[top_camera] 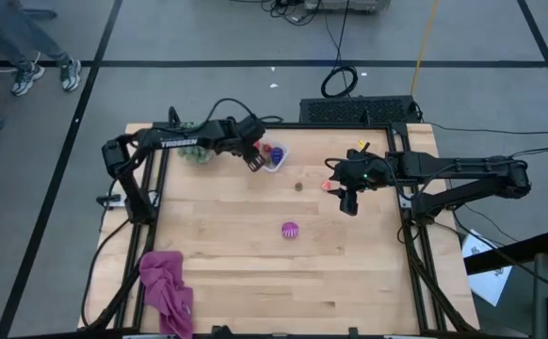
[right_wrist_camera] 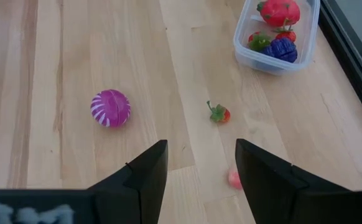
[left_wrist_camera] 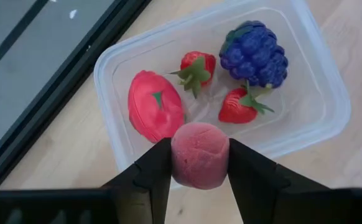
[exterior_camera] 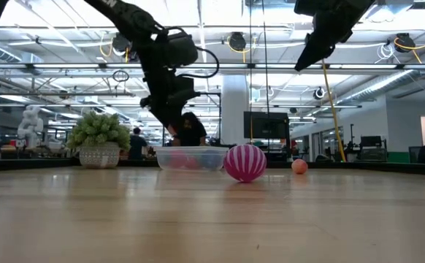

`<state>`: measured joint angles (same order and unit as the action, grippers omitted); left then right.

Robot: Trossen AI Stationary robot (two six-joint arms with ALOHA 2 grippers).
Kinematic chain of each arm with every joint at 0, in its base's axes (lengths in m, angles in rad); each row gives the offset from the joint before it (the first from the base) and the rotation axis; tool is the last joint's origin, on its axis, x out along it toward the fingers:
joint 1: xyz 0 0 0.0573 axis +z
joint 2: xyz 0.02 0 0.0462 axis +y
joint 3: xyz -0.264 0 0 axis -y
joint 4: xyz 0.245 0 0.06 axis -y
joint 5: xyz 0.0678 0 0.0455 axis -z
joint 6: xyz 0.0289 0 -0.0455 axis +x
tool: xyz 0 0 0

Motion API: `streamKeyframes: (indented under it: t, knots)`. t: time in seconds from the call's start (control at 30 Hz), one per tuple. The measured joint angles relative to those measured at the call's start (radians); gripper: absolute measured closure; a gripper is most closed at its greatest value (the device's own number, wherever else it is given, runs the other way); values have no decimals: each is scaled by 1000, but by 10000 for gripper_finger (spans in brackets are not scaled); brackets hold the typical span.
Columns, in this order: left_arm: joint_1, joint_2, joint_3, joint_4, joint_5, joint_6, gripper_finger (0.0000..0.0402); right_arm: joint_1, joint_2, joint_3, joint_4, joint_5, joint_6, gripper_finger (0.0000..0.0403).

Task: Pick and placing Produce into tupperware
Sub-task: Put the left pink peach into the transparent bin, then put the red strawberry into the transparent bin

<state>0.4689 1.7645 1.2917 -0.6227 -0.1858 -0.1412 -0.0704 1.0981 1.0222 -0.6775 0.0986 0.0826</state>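
I should keep lowering my left gripper and let go beside the red tomato-like piece [left_wrist_camera: 201,112], because the round pink fruit [left_wrist_camera: 199,155] is above the tub's rim and the tub's bottom is open there.
The clear tupperware [left_wrist_camera: 126,56] stands near the table's far edge and holds a red tomato-like piece [left_wrist_camera: 155,106], two strawberries [left_wrist_camera: 196,67] and a blue-purple berry [left_wrist_camera: 254,53]. My left gripper [left_wrist_camera: 198,163] hangs just over the tub's rim, shut on a round pink fruit [left_wrist_camera: 198,149]. My right gripper [right_wrist_camera: 198,163] hovers open, high above the table's right half [top_camera: 349,202]. Below it on the wood lie a magenta-striped ball [right_wrist_camera: 111,107], a small red-and-green piece [right_wrist_camera: 218,113] and a pink piece [right_wrist_camera: 234,179]. My left gripper pinches the round pink fruit by its two opposite sides [left_wrist_camera: 176,155] between its two fingers. The fingers slant down from the table's left side. The fruit is lifted clear, above the tub's rim [left_wrist_camera: 116,134].
A green bushy plant in a pot [exterior_camera: 99,139] stands left of the tub, partly under my left arm [top_camera: 194,151]. A magenta cloth [top_camera: 168,287] lies at the table's near left corner. The striped ball [top_camera: 290,229] sits mid-table.
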Motion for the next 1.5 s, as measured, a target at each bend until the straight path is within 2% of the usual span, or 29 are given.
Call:
streamKeyframes:
  t: [0.2, 0.4, 0.57, 1.03, 1.5]
  knots:
    - [3, 1, -17, 70, 6, 33, 258, 0, 0, 0, 15, 0, 0, 222]
    - [5, 81, -14, 128, 37, 42, 258, 0, 0, 0, 15, 0, 10, 222]
    - [4, 136, -6, 122, 36, 42, 258, 0, 0, 0, 9, 0, 10, 222]
    - [7, 143, -4, 114, 37, 34, 255, 0, 0, 0, 13, 0, 7, 222]
    - [8, 118, -4, 140, -10, 60, 156, 0, 0, 0, 13, 0, 7, 222]
